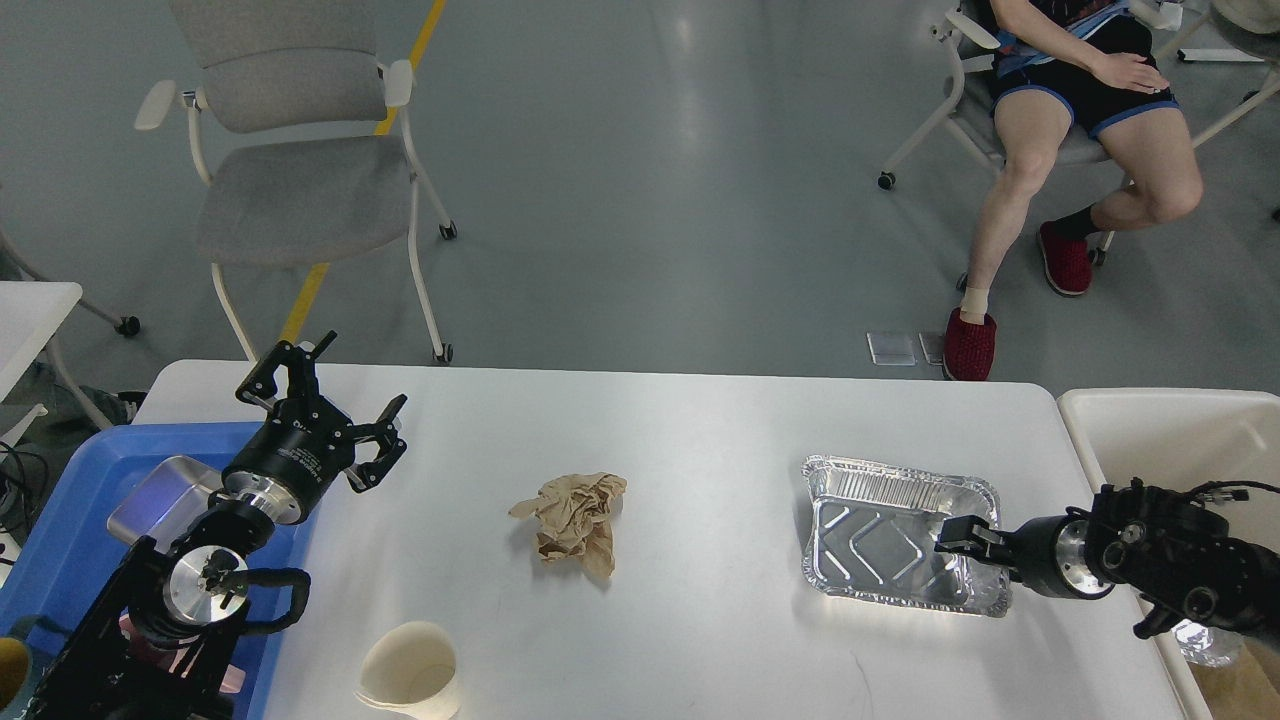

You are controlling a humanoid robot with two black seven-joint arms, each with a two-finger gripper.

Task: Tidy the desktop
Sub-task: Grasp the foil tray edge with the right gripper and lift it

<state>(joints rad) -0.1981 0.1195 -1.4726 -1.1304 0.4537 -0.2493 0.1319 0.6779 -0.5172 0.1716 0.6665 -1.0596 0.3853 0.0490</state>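
Observation:
The crumpled brown paper (578,521) will stay bunched up rather than fall open when I lift and carry it, because deep creases (585,497) gather it into a raised wad.
The desktop (700,430) is a wide white tabletop. On it lie a crumpled brown paper (572,515) in the middle, an empty foil tray (880,540) to the right and a paper cup (405,670) tipped on its side at the front left. My left gripper (352,385) is open and empty above the table's back left, beside the blue tray. My right gripper (965,538) reaches in from the right over the foil tray's right end. It is small and dark, and its fingers cannot be told apart.
A blue plastic tray (70,500) at the left holds a metal box (160,490). A white bin (1160,420) stands past the table's right edge with crumpled foil (1195,640) in it. A grey chair (300,190) and a seated person (1080,120) are behind the table.

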